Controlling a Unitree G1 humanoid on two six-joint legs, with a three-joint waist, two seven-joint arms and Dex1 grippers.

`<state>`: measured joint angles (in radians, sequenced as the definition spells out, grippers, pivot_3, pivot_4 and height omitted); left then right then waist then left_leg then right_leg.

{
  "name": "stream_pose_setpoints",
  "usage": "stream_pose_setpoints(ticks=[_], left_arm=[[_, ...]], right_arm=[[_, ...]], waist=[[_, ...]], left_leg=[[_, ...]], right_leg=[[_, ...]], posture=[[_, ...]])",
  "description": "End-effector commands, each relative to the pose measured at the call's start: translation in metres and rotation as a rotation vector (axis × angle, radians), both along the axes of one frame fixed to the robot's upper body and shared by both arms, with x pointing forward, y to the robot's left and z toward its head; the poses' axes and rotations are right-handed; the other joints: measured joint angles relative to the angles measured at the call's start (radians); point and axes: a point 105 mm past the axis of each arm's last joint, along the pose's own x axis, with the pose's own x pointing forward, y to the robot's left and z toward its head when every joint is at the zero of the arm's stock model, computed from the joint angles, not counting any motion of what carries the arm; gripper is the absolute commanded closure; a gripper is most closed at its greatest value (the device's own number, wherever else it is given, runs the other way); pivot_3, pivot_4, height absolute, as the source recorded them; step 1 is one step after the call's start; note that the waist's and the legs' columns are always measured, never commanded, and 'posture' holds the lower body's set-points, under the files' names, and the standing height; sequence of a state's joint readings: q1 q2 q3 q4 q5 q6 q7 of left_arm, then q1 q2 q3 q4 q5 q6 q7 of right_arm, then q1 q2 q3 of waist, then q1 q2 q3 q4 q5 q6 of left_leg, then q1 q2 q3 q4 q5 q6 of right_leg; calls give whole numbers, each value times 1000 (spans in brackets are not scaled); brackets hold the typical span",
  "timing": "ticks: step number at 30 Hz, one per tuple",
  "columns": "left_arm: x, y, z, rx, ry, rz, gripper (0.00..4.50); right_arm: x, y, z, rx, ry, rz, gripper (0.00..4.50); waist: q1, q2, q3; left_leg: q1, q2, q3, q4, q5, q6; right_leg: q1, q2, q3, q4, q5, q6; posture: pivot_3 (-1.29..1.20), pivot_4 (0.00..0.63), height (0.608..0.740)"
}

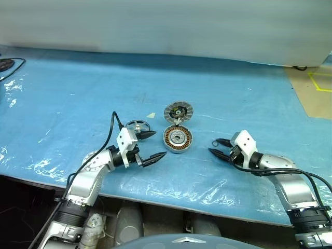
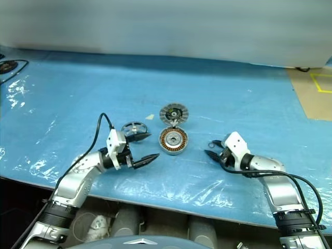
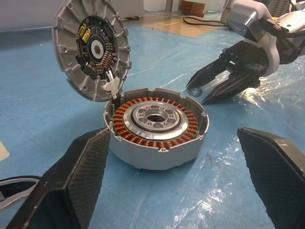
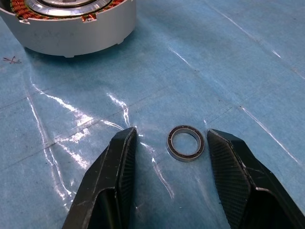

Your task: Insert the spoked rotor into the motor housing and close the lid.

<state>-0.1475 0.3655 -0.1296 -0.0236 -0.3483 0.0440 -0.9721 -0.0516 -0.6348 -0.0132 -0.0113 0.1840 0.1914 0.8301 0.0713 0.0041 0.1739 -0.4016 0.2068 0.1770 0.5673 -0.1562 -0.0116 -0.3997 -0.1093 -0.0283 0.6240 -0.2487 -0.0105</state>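
Observation:
The motor housing's silver centre has a round hollow (image 1: 178, 137). I therefore expect the small metal ring (image 1: 215, 143) to fit inside and stay there once I lower it.
The motor housing (image 1: 178, 139) sits mid-table, its copper windings ringing a silver centre (image 3: 157, 126). Its lid (image 1: 178, 111) stands tilted up on a hinge at the housing's far side, ribbed inner face showing (image 3: 93, 50). The spoked rotor (image 1: 137, 126) lies flat on the table to the left of the housing. My left gripper (image 1: 160, 143) is open, level, pointing at the housing just short of it, with one finger beside the rotor. My right gripper (image 1: 213, 146) is open to the right of the housing, its fingers (image 4: 119, 157) either side of a small metal ring (image 4: 186, 142) lying on the sheet.
A blue plastic sheet (image 1: 78, 104) covers the table, whose front edge runs just under both arms. A small tan scrap (image 1: 151, 115) lies behind the rotor. A black cable (image 1: 11, 65) is at the far left. Tan board with yellow tape (image 1: 316, 88) lies at the far right.

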Motion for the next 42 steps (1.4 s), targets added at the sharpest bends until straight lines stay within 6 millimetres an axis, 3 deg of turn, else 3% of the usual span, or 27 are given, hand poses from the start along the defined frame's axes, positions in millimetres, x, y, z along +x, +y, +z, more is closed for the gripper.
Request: stream_pose_setpoints(ticks=[1, 17, 21, 23, 26, 36, 42], left_arm=[[-3, -1, 8, -5, -31, -8, 0], [-3, -2, 10, -1, -29, -18, 0], [-3, -1, 11, 2, -32, -15, 0], [-2, 0, 11, 4, -33, -12, 0], [-2, 2, 11, 5, -34, -5, 0], [1, 8, 14, -1, -45, 18, 0], [2, 9, 14, 2, -46, 24, 0]], right_arm=[[-1, -11, -8, -20, 30, -25, 2064], [-3, -19, -18, -22, 50, -37, 2064], [-3, -17, -23, -42, 49, -29, 2970], [-2, -17, -22, -43, 42, -27, 3713], [5, -13, -13, -1, 12, -33, 3832], [19, 60, 67, 202, -106, 209, 3832], [18, 91, 67, 133, -59, 335, 3832]], waist=[[0, 0, -1], [1, -2, -5], [1, -4, -7], [1, -4, -8], [0, -5, -8], [-3, -4, -8], [1, -4, -8]], left_leg=[[0, 0, 0, 0, 0, 0], [5, 0, 0, 1, 0, 0], [5, 0, 0, 1, 0, 0], [5, 0, 0, 0, 0, 0], [7, 0, 0, 0, 0, 0], [3, 0, 0, -2, 0, 0], [-1, 0, 0, -3, 0, 0]], right_leg=[[1, 0, 0, 0, 0, 0], [5, 0, 0, -1, 0, -1], [6, 0, 0, -1, 0, -1], [6, 0, 0, -1, 0, -1], [8, 0, 1, -1, 0, -1], [0, 2, 2, 0, 1, -1], [-1, 1, 1, -2, 1, -1]], posture=[[0, 150, 740], [0, 150, 740], [0, 150, 740], [0, 150, 740], [0, 150, 740], [0, 150, 740], [0, 150, 740]])
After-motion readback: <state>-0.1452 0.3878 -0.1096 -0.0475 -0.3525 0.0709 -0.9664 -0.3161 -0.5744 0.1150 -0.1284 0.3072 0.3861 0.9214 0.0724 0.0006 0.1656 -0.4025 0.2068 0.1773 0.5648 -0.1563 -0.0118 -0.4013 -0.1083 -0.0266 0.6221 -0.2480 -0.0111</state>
